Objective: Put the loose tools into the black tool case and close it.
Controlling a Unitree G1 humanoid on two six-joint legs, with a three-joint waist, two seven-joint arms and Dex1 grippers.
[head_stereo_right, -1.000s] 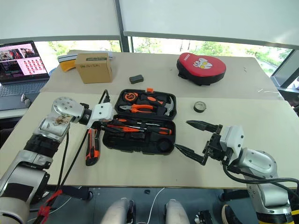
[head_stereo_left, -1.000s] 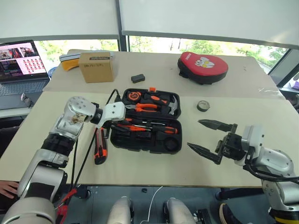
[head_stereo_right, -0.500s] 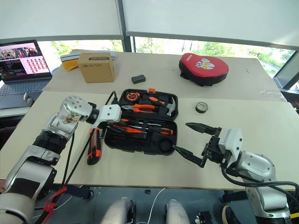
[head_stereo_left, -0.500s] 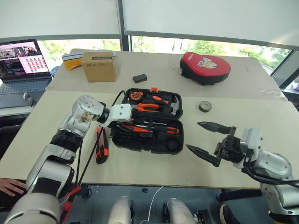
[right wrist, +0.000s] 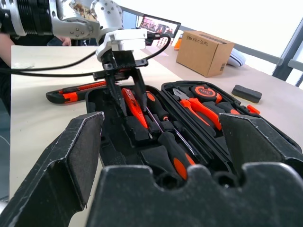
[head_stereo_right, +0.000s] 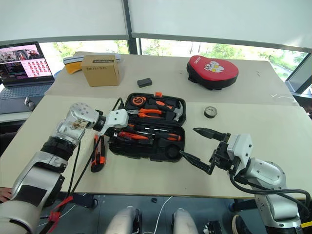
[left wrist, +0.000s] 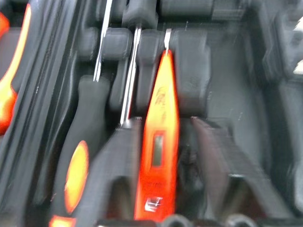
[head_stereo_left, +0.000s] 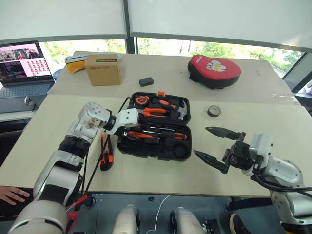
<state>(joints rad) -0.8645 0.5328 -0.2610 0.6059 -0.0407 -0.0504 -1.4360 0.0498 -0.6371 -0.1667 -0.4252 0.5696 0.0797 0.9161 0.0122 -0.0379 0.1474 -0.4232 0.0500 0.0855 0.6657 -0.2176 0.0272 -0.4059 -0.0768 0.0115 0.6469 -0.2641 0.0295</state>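
The utility knife (head_stereo_left: 106, 153) will lie flat and lengthwise in the case when I lower it, because a long empty channel (head_stereo_left: 146, 147) runs beside the tester screwdriver.
The black tool case (head_stereo_left: 146, 154) lies open in the middle of the table. My left gripper (head_stereo_left: 127, 133) reaches down into its left end, open. The thin orange tester screwdriver (left wrist: 158, 142) lies in a slot between the spread fingers, with a gap beside it. Two orange-and-black screwdrivers (right wrist: 158, 106) (right wrist: 175, 158) rest in the slots alongside. The utility knife (head_stereo_left: 106, 155) lies on the table just left of the case. The small dark tape roll (head_stereo_left: 213, 111) sits to the right of the case. My right gripper (head_stereo_left: 201, 141) hovers open at the case's front right corner, holding nothing.
Pliers (head_stereo_left: 156, 112) and a hammer (head_stereo_left: 181, 111) sit in the case's far half. At the back are a cardboard box (head_stereo_left: 103, 69), a small black block (head_stereo_left: 146, 81) and a red mitt (head_stereo_left: 213, 70). A laptop (head_stereo_left: 22, 63) stands far left. A person's hand (head_stereo_left: 9, 195) shows below the table's left edge.
My left gripper's fingers have spread apart around the tester screwdriver, which now lies in the case. The left hand edged a little further over the case. The right gripper kept still.
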